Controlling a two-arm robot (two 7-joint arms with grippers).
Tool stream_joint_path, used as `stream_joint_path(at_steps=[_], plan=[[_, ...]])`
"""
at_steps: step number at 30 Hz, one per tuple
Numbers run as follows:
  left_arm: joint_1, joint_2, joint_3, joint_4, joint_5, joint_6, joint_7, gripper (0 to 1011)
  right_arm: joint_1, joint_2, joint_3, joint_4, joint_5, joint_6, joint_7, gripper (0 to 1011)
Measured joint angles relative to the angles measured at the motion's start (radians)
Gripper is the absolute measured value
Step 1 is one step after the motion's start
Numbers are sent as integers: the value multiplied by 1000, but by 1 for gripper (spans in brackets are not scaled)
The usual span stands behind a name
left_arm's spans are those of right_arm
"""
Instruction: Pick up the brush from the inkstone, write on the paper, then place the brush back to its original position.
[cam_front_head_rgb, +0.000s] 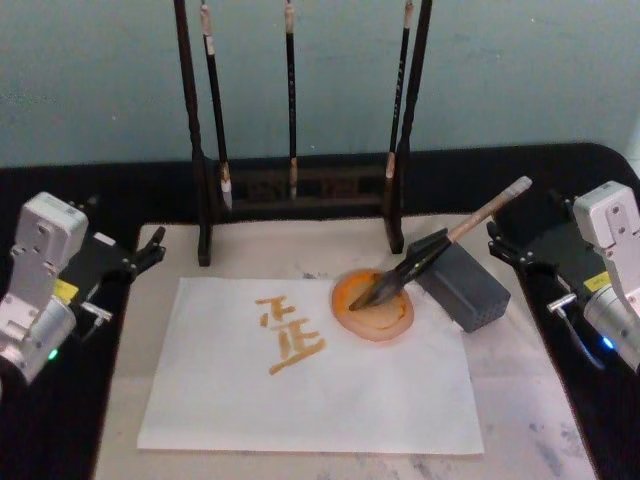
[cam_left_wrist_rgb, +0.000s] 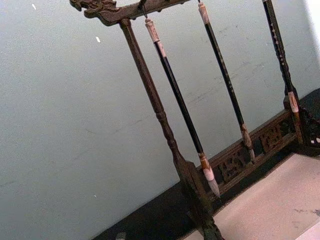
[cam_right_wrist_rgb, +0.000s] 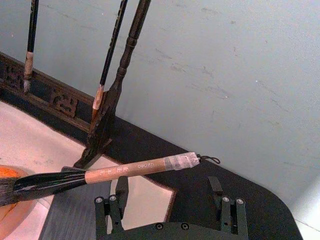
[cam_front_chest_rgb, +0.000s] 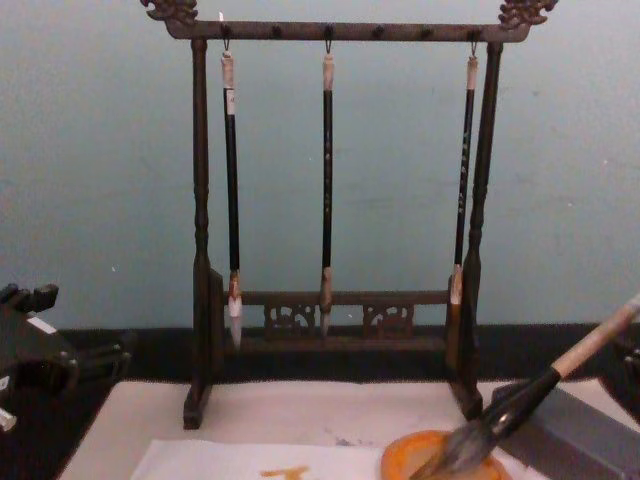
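I expect the dark bristle head (cam_front_chest_rgb: 466, 448) to come up with an orange point when I lift, because the bristle tip (cam_front_chest_rgb: 429, 466) looks orange-brown in the round orange dish.
The brush (cam_front_head_rgb: 445, 243) lies at a slant, its dark bristle head in a round orange dish (cam_front_head_rgb: 352, 312) and its black shaft across the dark grey block of the inkstone (cam_front_head_rgb: 472, 292). In the right wrist view the brush (cam_right_wrist_rgb: 125, 172) lies just beyond my right gripper (cam_right_wrist_rgb: 167, 202), which is open with nothing between its fingers. In the head view the right gripper (cam_front_head_rgb: 505, 245) sits right of the inkstone. The white paper (cam_front_head_rgb: 300, 395) with orange strokes lies left of the dish. My left gripper (cam_front_head_rgb: 140, 255) rests at the mat's left edge, open and holding nothing.
A dark wooden rack (cam_front_head_rgb: 300, 190) with three thin black hanging brushes stands behind the paper, close to the big brush's handle. A cream mat (cam_front_head_rgb: 525, 400) lies under the paper on the black table.
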Motion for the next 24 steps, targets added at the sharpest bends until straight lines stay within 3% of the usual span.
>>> stream_joint_path(at_steps=[24], plan=[[0, 0, 0, 0, 0, 0, 0, 1010, 0, 0, 0, 0, 0, 0, 0, 1000]])
